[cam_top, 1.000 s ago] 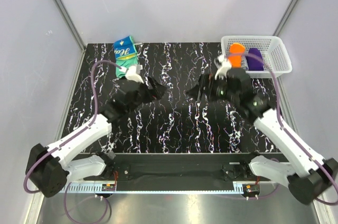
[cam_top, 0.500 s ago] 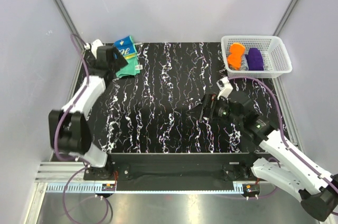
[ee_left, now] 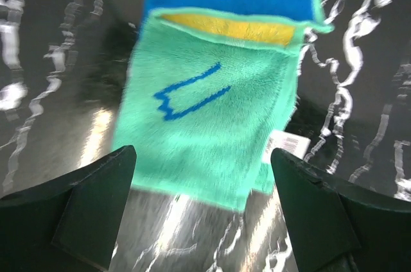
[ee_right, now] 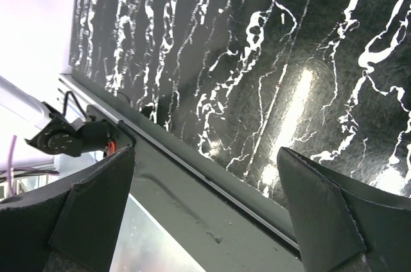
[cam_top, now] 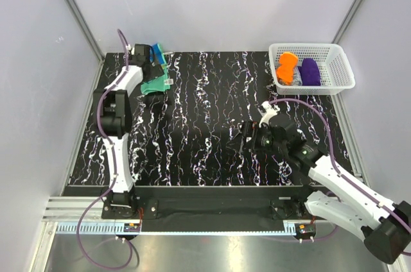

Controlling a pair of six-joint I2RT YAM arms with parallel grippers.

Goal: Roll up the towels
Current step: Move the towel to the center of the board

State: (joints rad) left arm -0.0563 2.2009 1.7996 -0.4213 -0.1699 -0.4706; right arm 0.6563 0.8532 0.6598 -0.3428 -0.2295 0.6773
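My right gripper is away from the teal towel [cam_top: 157, 84], which lies at the table's far corner, so next my left gripper pulls the towel's near edge [cam_top: 155, 91] toward the middle.
The teal-green, blue and yellow towel [cam_top: 156, 83] lies flat at the table's far left corner. In the left wrist view the towel [ee_left: 212, 124] fills the middle, with its white tag at the right. My left gripper [cam_top: 145, 54] hovers over it, open and empty [ee_left: 205, 221], with the towel's teal near edge between the fingers and no contact showing. The orange towel [cam_top: 287, 67] lies bunched in the white basket [cam_top: 343, 67] at the far right. My right gripper [cam_top: 247, 138] is open and empty [ee_right: 205, 221] over the table's near part, far from both towels.
A purple cloth item [cam_top: 311, 72] lies next to the orange towel in the basket. The table is black marble-patterned [cam_top: 205, 105], with grey walls close behind and at both sides. The right wrist view shows the table's front edge rail [ee_right: 192, 176].
My left arm swung from the table's middle out to the far left corner over the teal towel. My right arm drew back from the basket toward the near edge.
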